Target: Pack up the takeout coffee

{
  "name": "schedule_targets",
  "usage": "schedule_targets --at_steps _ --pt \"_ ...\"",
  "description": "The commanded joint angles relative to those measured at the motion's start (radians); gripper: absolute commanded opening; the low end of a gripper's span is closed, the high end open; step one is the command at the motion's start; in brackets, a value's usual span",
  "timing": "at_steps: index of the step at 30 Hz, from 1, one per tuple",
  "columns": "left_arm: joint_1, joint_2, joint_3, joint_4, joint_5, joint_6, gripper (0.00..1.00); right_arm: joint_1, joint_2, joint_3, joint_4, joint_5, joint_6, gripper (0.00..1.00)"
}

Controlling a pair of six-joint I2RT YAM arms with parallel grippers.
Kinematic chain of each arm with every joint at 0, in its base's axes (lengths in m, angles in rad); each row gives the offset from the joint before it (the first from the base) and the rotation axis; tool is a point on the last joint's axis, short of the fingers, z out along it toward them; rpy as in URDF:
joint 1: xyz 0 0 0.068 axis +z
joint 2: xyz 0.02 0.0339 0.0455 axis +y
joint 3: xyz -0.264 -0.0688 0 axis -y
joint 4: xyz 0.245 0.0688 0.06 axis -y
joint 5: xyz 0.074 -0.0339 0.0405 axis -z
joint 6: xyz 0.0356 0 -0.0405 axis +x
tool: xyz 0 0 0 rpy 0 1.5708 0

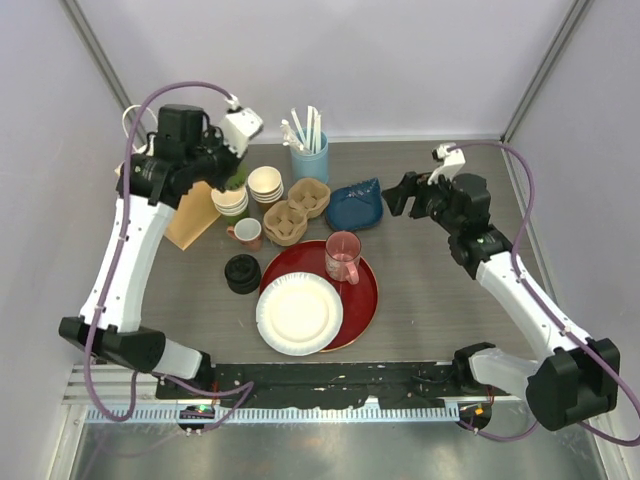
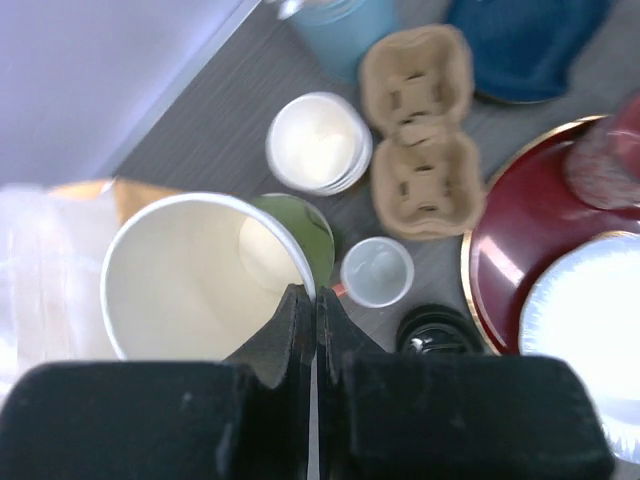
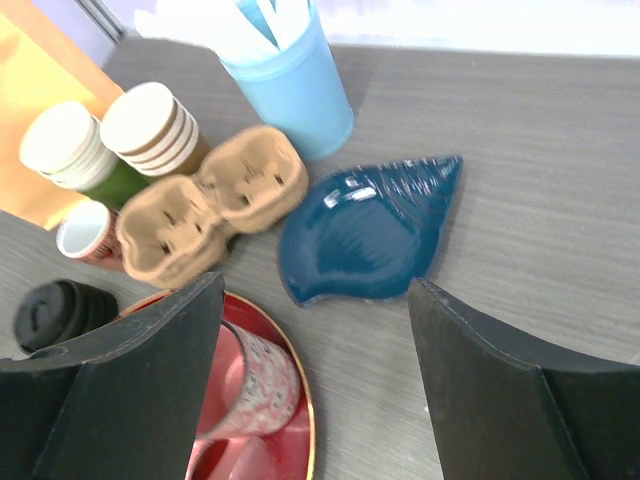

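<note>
With the cream paper cup's far rim (image 2: 106,268) free, my left gripper should carry on toward my open right gripper (image 1: 387,196) and release once that gripper holds the cup.
No lidded takeout coffee shows in any view. My left gripper (image 2: 313,293) is shut on the rim of a lidless green-sided paper cup (image 2: 190,275), cream inside, held over a stack of such cups (image 2: 305,232) at the table's back left. In the top view the left gripper (image 1: 226,180) hangs over those cups (image 1: 230,198). A stack of black lids (image 1: 243,273) lies on the table by the red tray. A kraft two-cup carrier (image 1: 297,210) sits empty. My right gripper (image 3: 315,285) is open and empty, hovering over the table by the blue shell dish (image 3: 365,230).
A second stack of cream-rimmed cups (image 1: 266,184) and a small cup (image 1: 247,233) stand near the carrier. A red tray (image 1: 365,300) bears a pink mug (image 1: 343,257) and a white paper plate (image 1: 299,314). A blue tumbler of utensils (image 1: 309,155) stands at the back, a kraft bag (image 1: 190,220) at the left.
</note>
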Motion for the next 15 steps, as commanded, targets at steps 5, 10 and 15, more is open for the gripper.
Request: schedule_targets --at_steps 5,10,15 --pt "-0.381 0.009 0.039 -0.258 -0.043 0.206 0.0 0.136 0.085 0.443 -0.267 0.077 0.037 0.79" --pt "-0.505 -0.01 -0.038 -0.284 -0.118 0.281 0.0 0.234 0.234 0.668 -0.385 -0.03 0.051 0.82" --pt "-0.574 -0.039 -0.052 -0.28 -0.072 0.278 0.0 0.279 0.314 0.704 -0.406 -0.128 0.082 0.82"
